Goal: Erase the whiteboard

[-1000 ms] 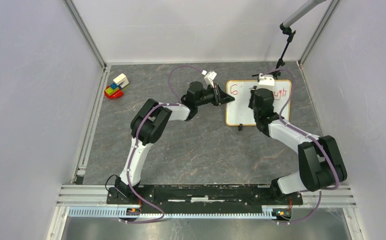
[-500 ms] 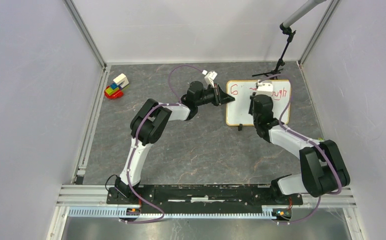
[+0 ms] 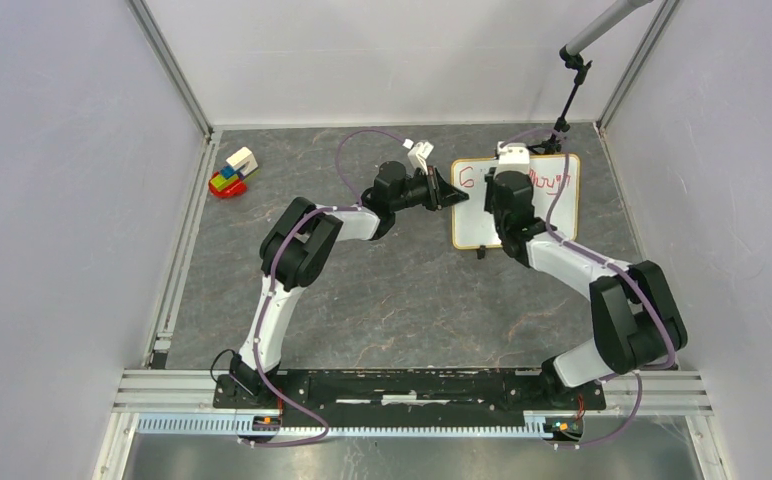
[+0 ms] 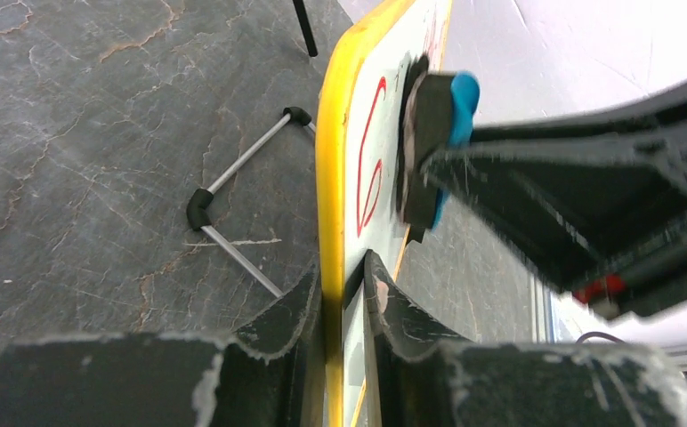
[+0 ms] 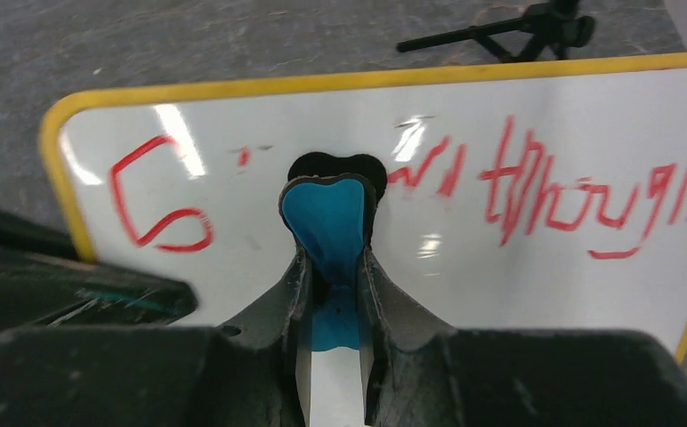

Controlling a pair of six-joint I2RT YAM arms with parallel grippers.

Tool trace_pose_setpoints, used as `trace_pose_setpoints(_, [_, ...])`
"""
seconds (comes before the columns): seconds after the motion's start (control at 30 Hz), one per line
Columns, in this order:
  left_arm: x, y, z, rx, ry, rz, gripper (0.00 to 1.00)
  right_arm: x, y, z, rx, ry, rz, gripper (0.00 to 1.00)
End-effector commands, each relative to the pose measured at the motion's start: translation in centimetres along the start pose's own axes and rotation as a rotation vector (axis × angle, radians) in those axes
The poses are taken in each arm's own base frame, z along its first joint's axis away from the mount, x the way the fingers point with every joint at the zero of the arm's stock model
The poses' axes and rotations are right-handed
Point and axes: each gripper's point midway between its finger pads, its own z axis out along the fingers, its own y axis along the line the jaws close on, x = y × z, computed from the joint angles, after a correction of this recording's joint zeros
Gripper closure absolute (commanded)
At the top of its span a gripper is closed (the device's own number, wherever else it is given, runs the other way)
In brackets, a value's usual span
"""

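Note:
Short red strokes are still there between the eraser and the longer writing. My right gripper should move the eraser back over them before it wipes the curved red mark.
The whiteboard stands propped at the back right, white with a yellow frame and red writing. A red "6" sits near its left end. My left gripper is shut on the whiteboard's left edge. My right gripper is shut on a blue eraser, pressed against the whiteboard between the "6" and the writing. The eraser also shows in the left wrist view, flat on the board face. A few faint red specks lie left of the eraser.
A metal wire stand props the board from behind. A black tripod stands behind the board at the back right. Coloured toy blocks lie at the back left. Grey walls enclose the marble-patterned table.
The right gripper with the eraser has moved left across the board, from over the writing toward the "6". The left arm has held still.

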Motion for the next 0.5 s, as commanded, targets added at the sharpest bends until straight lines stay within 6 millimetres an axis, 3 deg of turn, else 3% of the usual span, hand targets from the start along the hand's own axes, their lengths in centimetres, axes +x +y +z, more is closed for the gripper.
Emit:
trace_pose_setpoints(0.0, [0.7,0.2,-0.1,-0.037,0.048,0.064,0.98,-2.7,-4.5,0.8,0.101,-0.05,0.054,1.0])
trace_pose_setpoints(0.1, [0.6,0.2,0.0,-0.037,0.048,0.062,0.98,-1.8,-7.6,1.0,0.157,-0.027,0.079,1.0])
trace_pose_setpoints(0.2, [0.7,0.2,0.0,-0.037,0.049,0.06,0.98,-1.5,-8.3,1.3,0.162,-0.005,0.055,1.0])
trace_pose_setpoints(0.33, [0.6,0.2,0.0,-0.036,0.05,0.059,0.98,-2.1,-5.9,1.6,0.042,-0.008,0.045,1.0])
trace_pose_setpoints(0.47, [0.7,0.2,0.0,-0.035,0.051,0.061,0.98,-3.0,-2.2,1.2,-0.032,-0.027,0.013,1.0])
